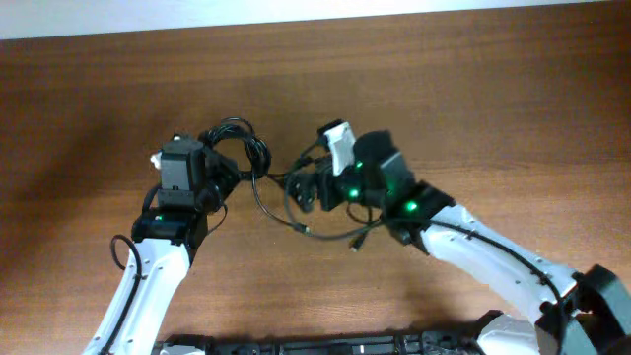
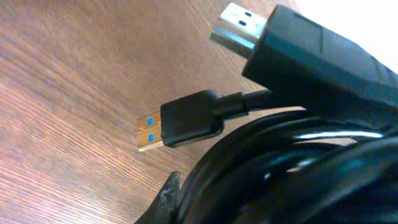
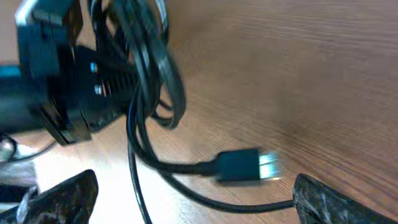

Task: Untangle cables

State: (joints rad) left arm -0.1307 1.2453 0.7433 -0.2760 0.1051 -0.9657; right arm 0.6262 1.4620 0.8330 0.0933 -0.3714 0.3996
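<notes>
The looped bundle [image 1: 253, 150] is in my left gripper, away from my right gripper's open fingers, so I need to move the bundle to those fingers [image 1: 298, 176] and pull the loops apart.
The cables [image 1: 258, 170] are thin black cords, bunched in loops by my left gripper [image 1: 223, 177], with strands trailing to small plug ends [image 1: 357, 242] in front of my right gripper [image 1: 302, 189]. In the left wrist view the bundle [image 2: 292, 168] fills the lower right, pressed against my one visible fingertip [image 2: 168, 191]; a USB plug with a blue insert [image 2: 183, 121] and a larger flat plug [image 2: 298, 53] stick out. My left gripper appears shut on the bundle. My right gripper [image 3: 196, 202] is wide open; a strand and a USB plug [image 3: 241, 165] lie between its fingers, untouched.
The wooden table [image 1: 473, 89] stretches around both arms, with its pale far edge at the top. My left arm's gripper body [image 3: 56, 81] shows close in the right wrist view. My right arm's white link [image 1: 493, 261] crosses the front right.
</notes>
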